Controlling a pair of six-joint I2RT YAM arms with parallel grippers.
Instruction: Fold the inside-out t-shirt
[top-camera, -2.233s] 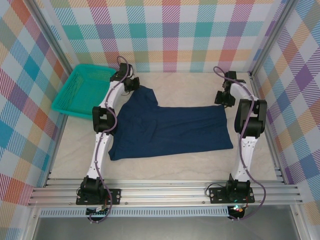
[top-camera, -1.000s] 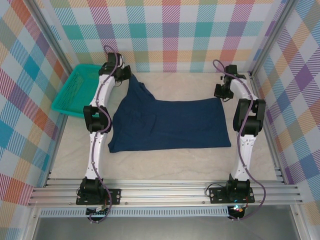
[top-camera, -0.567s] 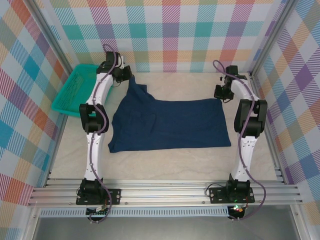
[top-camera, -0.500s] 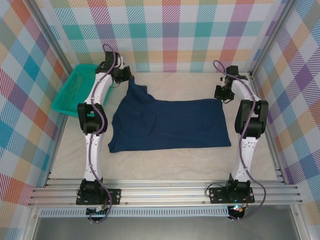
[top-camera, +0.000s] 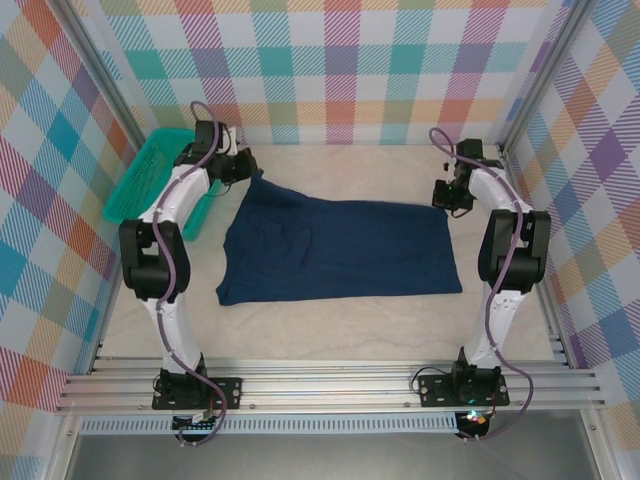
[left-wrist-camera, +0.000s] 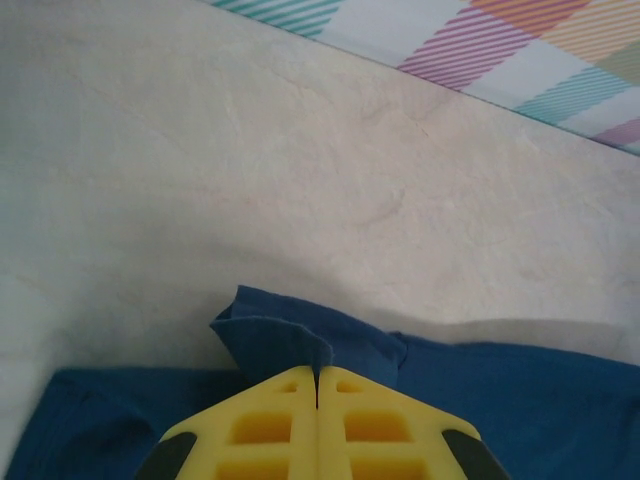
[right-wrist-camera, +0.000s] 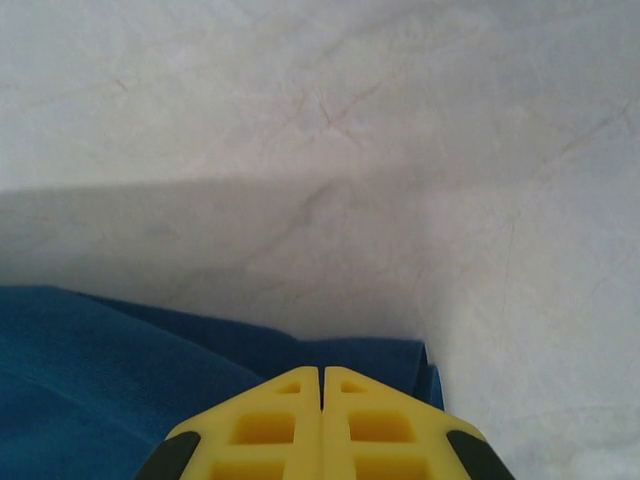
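Both of the robot's grippers hold the t-shirt's ends, so the left gripper should keep bringing the t-shirt's corner back over the flat cloth (top-camera: 256, 226) until the t-shirt's far edge (top-camera: 345, 203) lies straight, then let go.
The inside-out t-shirt (top-camera: 340, 248) is dark navy and lies spread across the middle of the table. My left gripper (top-camera: 246, 170) is shut on the shirt's far left corner, and in the left wrist view a fold of blue cloth (left-wrist-camera: 290, 340) sticks out from between the yellow fingertips (left-wrist-camera: 317, 375). My right gripper (top-camera: 441, 197) is shut on the shirt's far right corner; in the right wrist view the cloth edge (right-wrist-camera: 380, 352) runs under the closed yellow fingertips (right-wrist-camera: 321, 372).
A teal mesh basket (top-camera: 160, 180) stands at the far left, partly behind the left arm. Checked walls close in the back and both sides. Bare pale table (top-camera: 350, 165) lies beyond the shirt and along the near edge.
The left arm swung outward to the left, lifting the shirt's far left corner up off the table. The right gripper shifted slightly nearer with its corner, and the shirt's top edge now runs straighter.
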